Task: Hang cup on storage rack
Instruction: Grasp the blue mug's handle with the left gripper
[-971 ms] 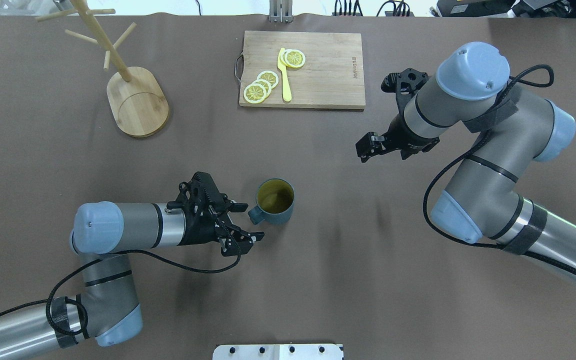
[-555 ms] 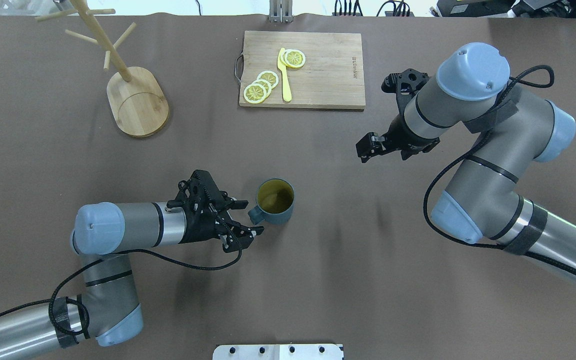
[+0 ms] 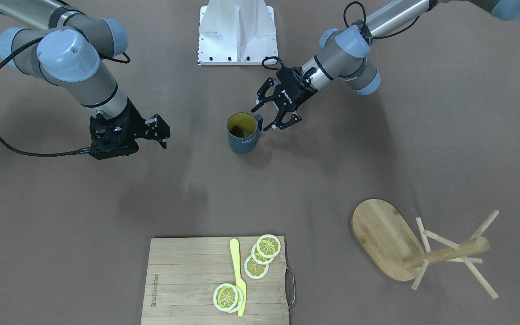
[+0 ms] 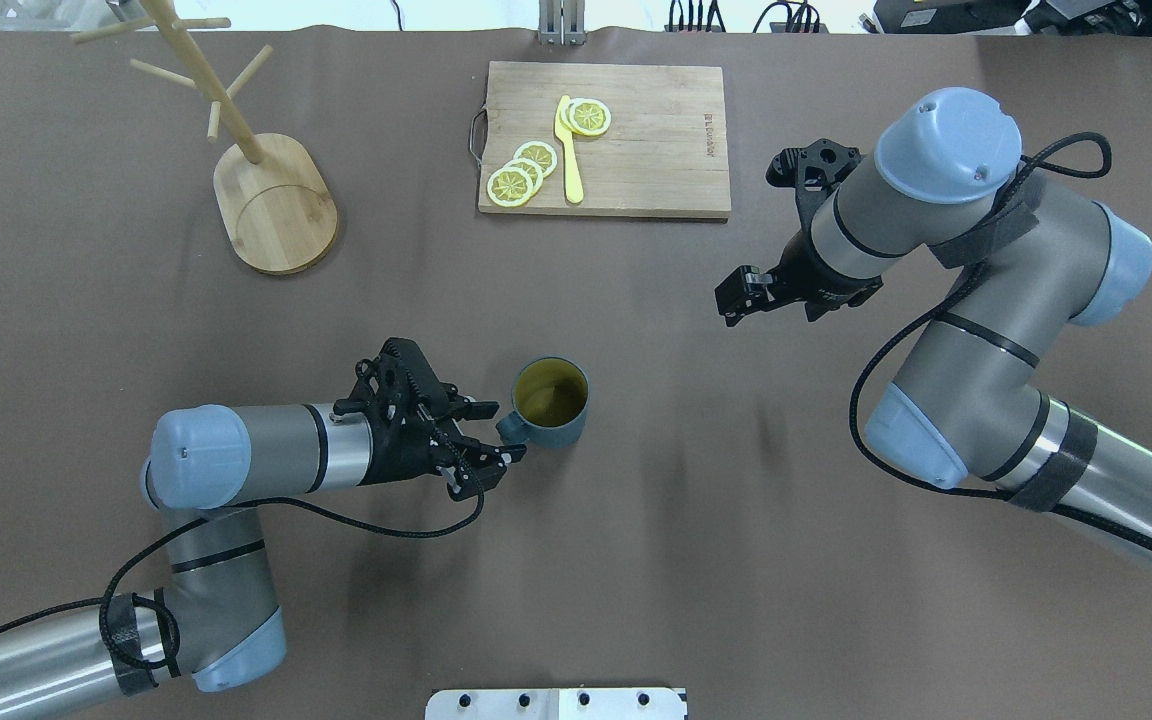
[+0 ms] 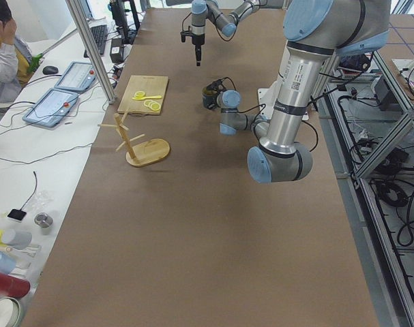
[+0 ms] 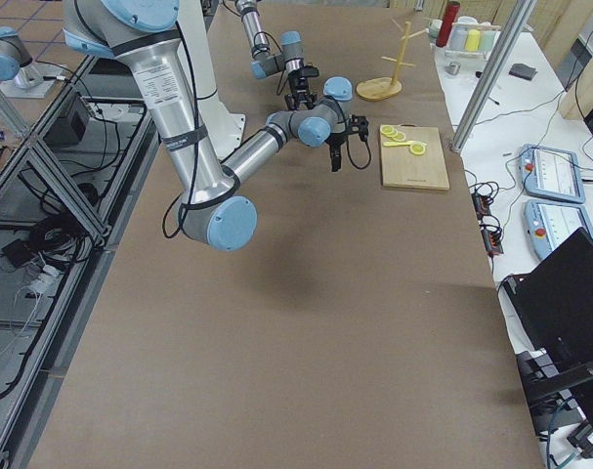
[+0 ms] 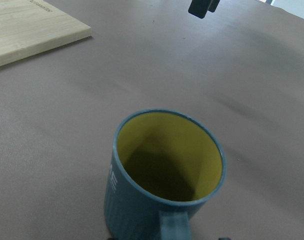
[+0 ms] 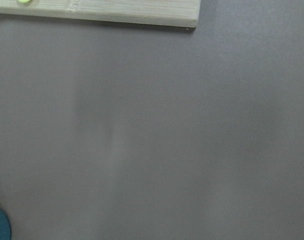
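Note:
The cup's opening is much wider than the rack's slender peg, so I expect the cup to slide over the peg opening first when I push it.
The dark teal cup stands upright at mid-table with its yellow inside showing; it also shows in the front view and the left wrist view. Its handle points at my left gripper, which is open, with a finger on each side of the handle. My right gripper hangs above the table, right of the cup and apart from it, open and empty. The bamboo storage rack stands at the far left, with nothing on its pegs.
A wooden cutting board at the far middle carries lemon slices and a yellow knife. Bare brown table lies between the cup and the rack. The robot's white base plate is at the near edge.
My left gripper has shifted a little toward the cup's handle, and its nearer finger has come closer to it. The cup and my right arm have hardly moved.

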